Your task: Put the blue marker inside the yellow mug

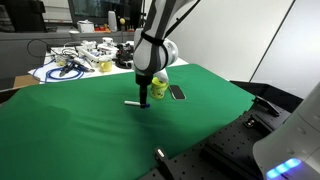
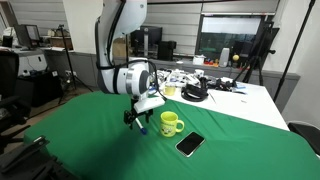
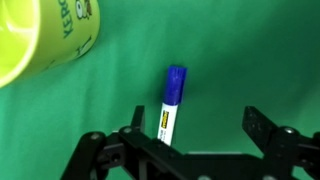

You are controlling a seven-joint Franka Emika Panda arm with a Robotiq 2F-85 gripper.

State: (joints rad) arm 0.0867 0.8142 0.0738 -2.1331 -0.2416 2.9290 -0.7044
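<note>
My gripper is off centre, with the marker's white body (image 3: 167, 124) close to one finger, so it should centre over the blue cap (image 3: 175, 84) and move down before it closes on the cap.
The blue marker (image 3: 172, 105) has a white barrel and a blue cap and lies on the green cloth. In the wrist view it is between my gripper's fingers, close to the left finger. My gripper (image 3: 195, 125) is open and low over the marker, not closed on it. The yellow mug (image 3: 40, 35) is at the top left of the wrist view. In both exterior views the mug (image 1: 158, 88) (image 2: 171, 123) stands upright just beside my gripper (image 1: 143, 97) (image 2: 140, 117). The marker (image 1: 134, 103) lies under the gripper.
A flat dark phone (image 1: 177, 92) (image 2: 190, 144) lies on the green cloth (image 1: 90, 130) near the mug. A cluttered white table with cables and tools (image 1: 75, 60) (image 2: 205, 88) stands beyond the cloth. A black stand (image 1: 160, 162) sits at the front edge.
</note>
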